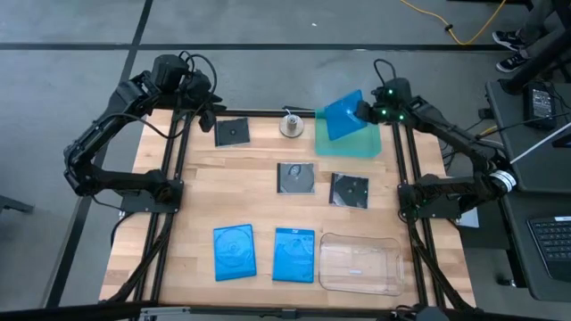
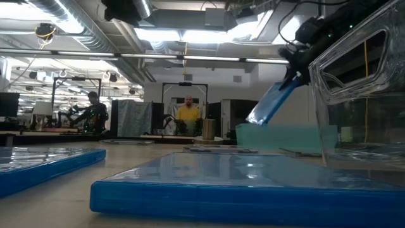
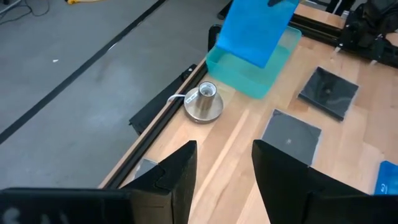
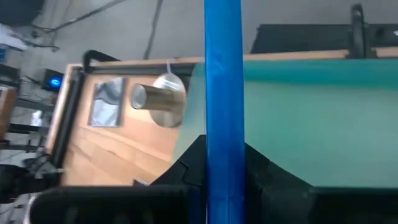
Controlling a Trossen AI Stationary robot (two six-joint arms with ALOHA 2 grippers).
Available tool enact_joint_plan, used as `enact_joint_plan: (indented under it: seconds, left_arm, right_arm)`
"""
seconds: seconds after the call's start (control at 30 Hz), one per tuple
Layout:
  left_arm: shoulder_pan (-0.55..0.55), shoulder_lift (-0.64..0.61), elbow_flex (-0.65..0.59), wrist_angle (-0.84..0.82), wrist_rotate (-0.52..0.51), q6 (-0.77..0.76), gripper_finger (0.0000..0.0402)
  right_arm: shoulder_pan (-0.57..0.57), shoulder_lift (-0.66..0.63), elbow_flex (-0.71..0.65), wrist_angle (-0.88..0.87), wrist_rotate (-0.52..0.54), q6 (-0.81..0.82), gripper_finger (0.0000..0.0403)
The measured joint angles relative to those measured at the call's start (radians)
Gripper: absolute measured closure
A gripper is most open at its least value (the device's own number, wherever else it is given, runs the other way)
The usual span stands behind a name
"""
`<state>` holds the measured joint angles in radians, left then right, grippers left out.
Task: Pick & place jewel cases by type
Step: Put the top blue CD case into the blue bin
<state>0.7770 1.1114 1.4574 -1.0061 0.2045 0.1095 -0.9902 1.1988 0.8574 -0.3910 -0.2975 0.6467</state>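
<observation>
I should lower the case next with my right gripper until the blue case's lower end [image 1: 329,126], which hangs over the open teal tray [image 1: 357,144], dips inside the tray's sides, and then let go.
My right gripper [image 1: 364,111] is shut on a bright blue jewel case [image 1: 340,117], held tilted over the teal tray [image 1: 357,144] at the far right. My left gripper [image 3: 224,180] hangs open at the far left, above the table, near a dark jewel case [image 1: 231,132] lying flat. Two more dark cases [image 1: 295,177] [image 1: 349,189] lie flat mid-table. Two blue cases [image 1: 234,251] [image 1: 293,254] lie flat near the front edge. My right gripper pinches the blue case between its two fingers [image 4: 186,171], one on each flat face, at the case's upper edge [image 4: 224,146]. The fingers slant down from the table's right side. The case hangs tilted, its lower end [image 2: 253,117] just over the teal tray; whether it touches there I cannot tell.
A small metal cylinder on a round base [image 1: 292,125] stands at the far edge between the left gripper and the teal tray. A clear plastic tray [image 1: 359,263] sits at the front right. People show in the room beyond the table [image 2: 186,114].
</observation>
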Motion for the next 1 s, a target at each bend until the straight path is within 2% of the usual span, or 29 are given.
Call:
enact_joint_plan:
  seconds: [0.47, 0.7, 0.87, 1.0]
  left_arm:
    - [0.000, 0.061, 0.000, 0.011, -0.003, 0.007, 0.0253]
    - [0.000, 0.084, 0.000, 0.014, -0.003, 0.009, 0.0258]
    - [0.000, 0.083, 0.000, 0.016, -0.002, 0.017, 0.0258]
    - [0.000, 0.083, 0.000, 0.016, -0.002, 0.027, 0.0258]
  right_arm:
    - [0.038, 0.092, -0.046, 0.043, 0.035, 0.028, 0.0356]
    - [0.061, 0.170, -0.046, 0.092, -0.001, 0.041, 0.0344]
    - [0.061, 0.180, -0.046, 0.097, -0.040, 0.029, 0.0341]
    - [0.061, 0.180, -0.038, 0.090, -0.062, 0.011, 0.0321]
